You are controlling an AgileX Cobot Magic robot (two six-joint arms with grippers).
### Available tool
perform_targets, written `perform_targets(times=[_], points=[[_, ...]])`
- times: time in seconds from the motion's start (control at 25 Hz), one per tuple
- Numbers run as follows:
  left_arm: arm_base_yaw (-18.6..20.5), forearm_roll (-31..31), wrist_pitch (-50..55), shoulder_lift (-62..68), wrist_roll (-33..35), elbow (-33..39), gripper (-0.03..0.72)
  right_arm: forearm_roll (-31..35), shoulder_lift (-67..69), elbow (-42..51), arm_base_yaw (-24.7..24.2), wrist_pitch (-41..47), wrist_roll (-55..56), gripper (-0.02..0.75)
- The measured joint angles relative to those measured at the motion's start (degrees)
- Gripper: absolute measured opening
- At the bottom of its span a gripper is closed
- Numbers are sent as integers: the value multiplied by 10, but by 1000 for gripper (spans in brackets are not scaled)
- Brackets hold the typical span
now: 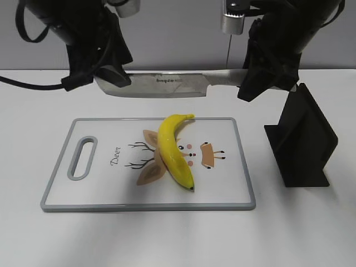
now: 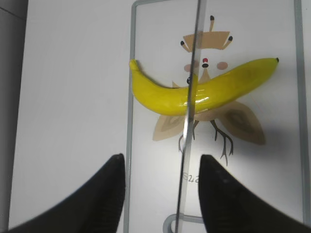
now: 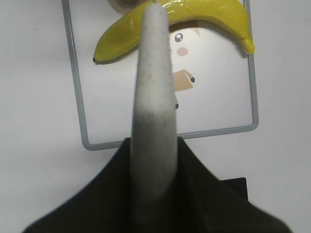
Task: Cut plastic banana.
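Observation:
I can see the curved plastic banana lying unheld on the flat cutting board (image 1: 219, 181), so I expect its near end (image 1: 188, 181) to swing a little to the side when I push the knife down.
A yellow plastic banana (image 1: 174, 150) lies whole on a white cutting board (image 1: 105, 192) with a grey rim and a deer drawing. A silver knife (image 1: 161, 84) hangs level above the board's far edge. My right gripper (image 1: 261, 78) is shut on the knife's grey handle (image 3: 155, 97). My left gripper (image 1: 108, 75) is open, its fingers on either side of the blade tip without touching it. In the left wrist view the blade edge (image 2: 189, 97) crosses over the banana (image 2: 160, 94) between the open left gripper's fingers (image 2: 163, 167). The right wrist view shows the banana (image 3: 204, 12) beyond the handle.
A black knife stand (image 1: 303, 139) sits on the white table right of the board. The board's handle slot (image 1: 82, 157) is at its left end. A black cable (image 1: 28, 83) trails at the far left.

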Motion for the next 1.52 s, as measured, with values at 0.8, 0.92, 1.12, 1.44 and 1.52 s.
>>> perform_targets(times=[0.8, 0.92, 1.12, 1.44, 1.52], points=[[0, 0, 18, 14, 4, 0, -9, 3, 2, 0, 0, -18, -14, 176], [0, 3, 19, 20, 1, 0, -9, 4, 14, -2, 0, -18, -15, 176], [-4, 14, 18, 66, -33, -1, -9, 0, 45, -2, 0, -21, -15, 176], [-14, 52, -3, 102, -70, -1, -9, -5, 102, -2, 0, -45, -2, 179], [-14, 54, -5, 114, -74, -1, -9, -5, 114, -1, 0, -48, -2, 181]])
